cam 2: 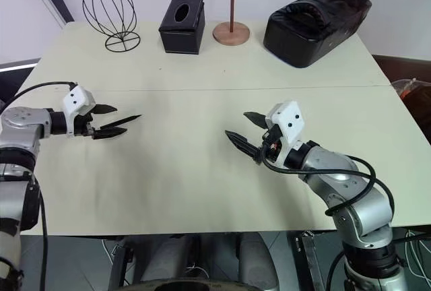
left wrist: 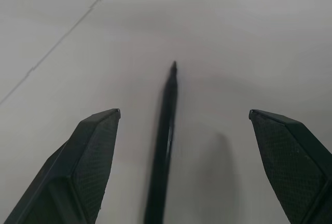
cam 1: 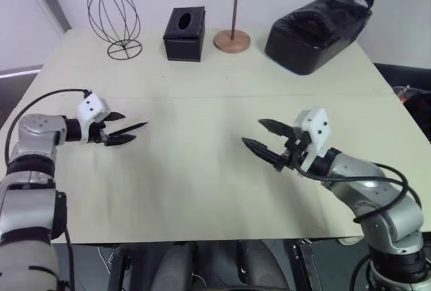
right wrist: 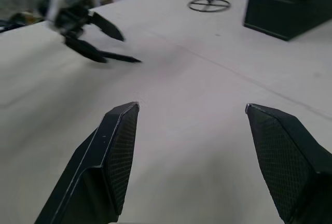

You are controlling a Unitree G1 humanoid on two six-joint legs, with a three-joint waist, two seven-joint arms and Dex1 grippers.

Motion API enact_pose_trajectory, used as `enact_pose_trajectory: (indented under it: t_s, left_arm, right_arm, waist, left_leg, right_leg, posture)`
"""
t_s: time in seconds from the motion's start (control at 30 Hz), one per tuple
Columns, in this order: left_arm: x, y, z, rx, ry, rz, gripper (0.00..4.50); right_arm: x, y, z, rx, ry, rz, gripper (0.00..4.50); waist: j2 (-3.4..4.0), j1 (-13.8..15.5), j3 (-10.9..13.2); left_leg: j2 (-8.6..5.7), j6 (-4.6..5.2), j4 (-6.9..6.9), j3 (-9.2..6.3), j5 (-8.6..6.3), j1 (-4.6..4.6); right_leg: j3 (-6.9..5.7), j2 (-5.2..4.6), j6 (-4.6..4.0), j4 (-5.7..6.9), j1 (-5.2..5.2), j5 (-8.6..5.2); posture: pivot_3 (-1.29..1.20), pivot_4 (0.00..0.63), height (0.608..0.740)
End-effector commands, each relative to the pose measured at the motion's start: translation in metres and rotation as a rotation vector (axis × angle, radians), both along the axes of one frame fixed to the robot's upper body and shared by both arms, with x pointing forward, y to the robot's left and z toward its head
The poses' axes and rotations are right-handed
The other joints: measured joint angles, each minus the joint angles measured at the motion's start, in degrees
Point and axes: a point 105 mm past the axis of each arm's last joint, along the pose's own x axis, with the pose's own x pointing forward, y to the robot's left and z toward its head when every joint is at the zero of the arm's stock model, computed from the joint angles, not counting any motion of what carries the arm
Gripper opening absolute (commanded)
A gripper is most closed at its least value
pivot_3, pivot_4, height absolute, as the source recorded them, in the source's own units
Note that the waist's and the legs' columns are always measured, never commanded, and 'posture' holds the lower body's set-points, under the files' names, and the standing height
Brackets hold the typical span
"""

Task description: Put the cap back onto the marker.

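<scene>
The cap will slide straight over the marker's slim, tapering tip [cam 1: 144, 124] and stay when I push, because that tip sticks out past my left gripper's fingers.
The marker [cam 1: 138, 126] is a thin black stick poking out from between the fingers of my left gripper [cam 1: 128, 127], lying on the table at the left, not yet held. In the left wrist view the marker [left wrist: 167, 120] runs up the middle, and both fingers stand wide apart without touching it. My right gripper [cam 1: 252, 132] hovers open over the table at the right, pointing toward the left gripper with nothing between its fingers [right wrist: 119, 151]. The cap is out of view.
Along the table's far side stand a black wire globe frame [cam 1: 114, 18], a black tissue box [cam 1: 184, 33], a round wooden base with a pole [cam 1: 231, 40] and a black bag [cam 1: 316, 29]. The pale table [cam 1: 202, 190] lies bare between the arms.
</scene>
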Motion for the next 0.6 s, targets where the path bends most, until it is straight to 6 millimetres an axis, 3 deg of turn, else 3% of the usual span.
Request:
enact_pose_trajectory:
  t_s: [0.03,0.43,0.47,0.5,0.6]
  left_arm:
    - [0.006,0.001,0.002,0.006,-0.025,0.040,4.16]
    - [0.004,-0.003,-0.017,0.005,0.100,0.052,4.16]
    - [0.003,-0.003,-0.018,0.009,0.108,0.048,3.62]
    - [0.003,-0.004,-0.018,0.007,0.115,0.043,3.37]
    - [0.003,-0.007,-0.018,-0.001,0.126,0.029,1.80]
  right_arm:
    - [-0.005,0.002,0.012,-0.002,-0.038,0.015,3.41]
    - [0.000,0.000,0.010,-0.010,-0.032,-0.008,3.41]
    - [0.000,0.001,0.010,-0.010,-0.034,-0.011,3.41]
    - [0.000,0.000,0.010,-0.009,-0.035,-0.014,3.41]
    - [0.000,-0.001,0.010,-0.009,-0.036,-0.022,3.41]
  waist:
    - [-0.02,0.04,0.01]
    - [-0.03,0.07,0.00]
    - [-0.03,0.07,0.00]
    - [-0.03,0.09,0.00]
    - [-0.03,0.06,0.00]
  left_leg:
    - [0.00,0.00,0.00,-0.01,0.00,0.00]
    - [-0.01,0.00,0.04,-0.01,0.00,0.01]
    - [-0.01,0.00,0.04,0.00,0.00,0.01]
    - [-0.02,0.00,0.04,0.00,0.00,0.01]
    - [-0.02,0.00,0.06,0.00,0.00,0.02]
  right_leg:
    - [0.00,0.00,0.00,0.00,0.00,0.00]
    - [0.00,0.00,0.00,0.09,0.00,0.00]
    - [0.00,0.00,0.00,0.09,0.00,0.00]
    - [0.00,0.00,0.00,0.09,0.00,0.00]
    - [0.00,0.01,0.00,0.13,0.00,0.00]
  posture:
    - [0.00,0.150,0.740]
    - [0.00,0.150,0.740]
    - [0.00,0.150,0.740]
    - [0.00,0.150,0.740]
    - [0.00,0.150,0.740]
